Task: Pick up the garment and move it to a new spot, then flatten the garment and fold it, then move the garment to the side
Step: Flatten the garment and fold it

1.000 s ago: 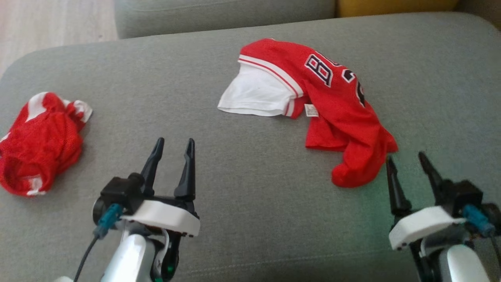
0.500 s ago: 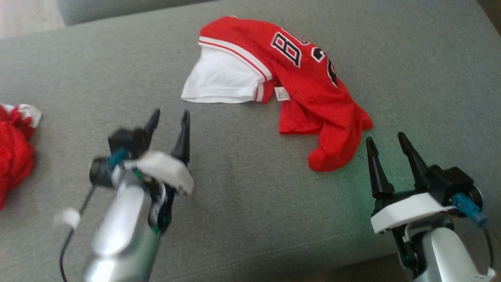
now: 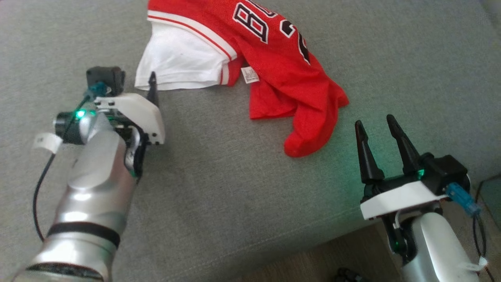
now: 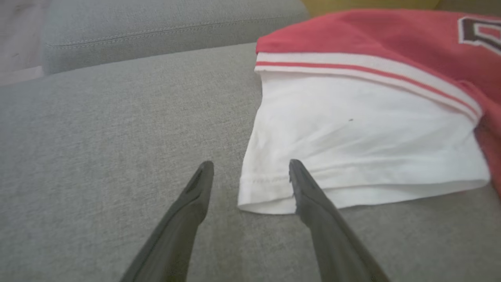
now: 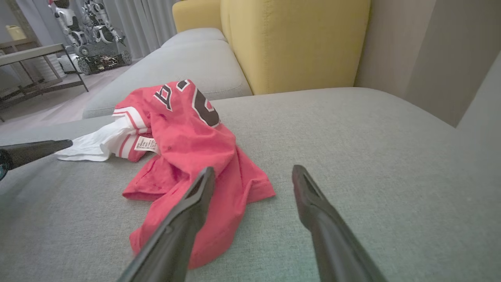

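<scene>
I expect the sleeve (image 3: 183, 58) to fold over and stay on the jersey when I bring it inward, because the white sleeve's hem (image 3: 190, 85) lies thin and creased.
The garment (image 3: 274, 58) is a red jersey with black-and-white numbers and a white sleeve (image 3: 180, 62), lying crumpled on the grey sofa seat (image 3: 235, 196). My left gripper (image 3: 150, 84) is open at the sleeve's lower left corner. In the left wrist view the left gripper (image 4: 250, 164) has that corner of the white sleeve (image 4: 352, 137) between its tips, and I cannot tell whether they touch it. My right gripper (image 3: 373, 120) is open and empty, just right of the jersey's red lower end. In the right wrist view the right gripper (image 5: 253, 169) has its left finger in front of the garment's red lower part.
The seat's front edge and floor (image 3: 313, 262) are at the lower right, beside my right arm. A yellow cushion (image 5: 293, 43) stands behind the seat. Further back are a metal table (image 5: 31, 51) and another robot (image 5: 90, 35).
The head camera has shifted, so the garment now sits higher and further left in the picture. My left arm has reached forward to the white sleeve's corner. Both grippers stay open.
</scene>
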You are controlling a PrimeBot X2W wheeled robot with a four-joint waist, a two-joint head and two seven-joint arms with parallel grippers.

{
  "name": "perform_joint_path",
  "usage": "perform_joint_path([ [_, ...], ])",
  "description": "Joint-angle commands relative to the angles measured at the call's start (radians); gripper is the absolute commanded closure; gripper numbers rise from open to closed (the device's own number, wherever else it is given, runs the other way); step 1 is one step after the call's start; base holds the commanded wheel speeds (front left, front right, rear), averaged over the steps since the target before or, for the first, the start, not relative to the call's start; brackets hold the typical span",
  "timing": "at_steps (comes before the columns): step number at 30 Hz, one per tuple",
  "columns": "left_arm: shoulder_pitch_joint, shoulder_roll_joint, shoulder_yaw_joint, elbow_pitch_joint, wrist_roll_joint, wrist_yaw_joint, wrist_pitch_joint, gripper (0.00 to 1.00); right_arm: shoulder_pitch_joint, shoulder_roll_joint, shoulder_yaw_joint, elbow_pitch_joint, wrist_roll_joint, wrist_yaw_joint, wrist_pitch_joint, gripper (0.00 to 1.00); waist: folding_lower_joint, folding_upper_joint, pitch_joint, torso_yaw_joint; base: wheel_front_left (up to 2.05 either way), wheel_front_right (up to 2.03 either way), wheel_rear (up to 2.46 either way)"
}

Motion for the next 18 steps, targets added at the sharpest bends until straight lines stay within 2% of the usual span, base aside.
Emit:
perform_joint_path([
  [1,-0.058,0.042,0.015,0.01,0.019,0.018,-0.003,0.0,-0.033,-0.003,0.025,-0.024,0.013,-0.001,-0.017,0.0,-0.0001,0.0,0.018,-0.019,0.0,0.0,0.0],
  [4,-0.092,0.051,0.003,0.074,0.032,0.028,-0.001,0.0,-0.04,-0.003,0.028,-0.016,0.019,-0.001,-0.026,0.0,-0.0001,0.0,0.023,-0.025,0.0,0.0,0.0],
  [6,-0.106,0.05,-0.006,0.112,0.033,0.016,0.008,0.0,-0.042,-0.003,0.027,-0.011,0.02,-0.001,-0.03,0.0,-0.0001,0.0,0.024,-0.027,0.0,0.0,0.0],
  [7,-0.111,0.047,-0.007,0.127,0.028,0.006,0.009,0.86,-0.043,-0.003,0.027,-0.009,0.021,-0.001,-0.032,0.0,-0.0001,0.0,0.023,-0.027,0.0,0.0,0.0],
  [8,-0.115,0.044,-0.008,0.14,0.024,-0.005,0.009,1.0,-0.043,-0.003,0.026,-0.006,0.02,-0.001,-0.033,0.0,-0.0001,0.0,0.022,-0.026,0.0,0.0,0.0],
  [18,-0.177,0.026,0.054,0.172,-0.084,-0.096,-0.048,1.0,-0.037,-0.003,0.119,0.029,-0.014,-0.001,0.018,0.0,-0.0001,0.0,-0.015,0.03,0.0,0.0,0.0],
])
